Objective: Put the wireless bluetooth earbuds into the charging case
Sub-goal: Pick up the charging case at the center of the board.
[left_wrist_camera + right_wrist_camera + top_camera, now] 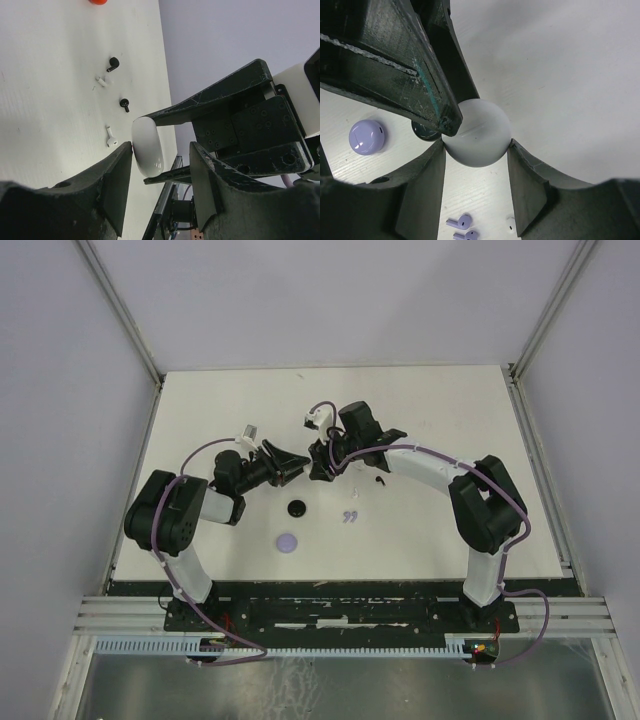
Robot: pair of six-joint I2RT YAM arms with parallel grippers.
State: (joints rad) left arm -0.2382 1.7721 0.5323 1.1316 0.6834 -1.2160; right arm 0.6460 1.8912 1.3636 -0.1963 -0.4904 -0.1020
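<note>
The white charging case point(147, 145) takes up my right gripper. The case should go to my left gripper so that my right gripper is free for the white earbuds point(355, 494) near it.
My right gripper point(476, 142) is shut on a round white charging case point(480, 131), closed and held above the table. In the left wrist view the case point(147, 146) shows edge-on between the right gripper's fingers point(210, 95). My left gripper point(161, 148) is open around it, its left pad touching or nearly touching the case and its right pad well apart. Two lavender earbuds point(460, 223) lie below on the table. Two black earbuds point(113, 63) and two white earbuds point(110, 139) lie scattered. In the top view both grippers point(305, 466) meet at table centre.
A lavender disc-shaped case point(366, 137) point(289, 542) and a black one point(297, 508) lie on the table near the arms. A red object point(98, 1) sits at the top edge of the left wrist view. White walls enclose the table.
</note>
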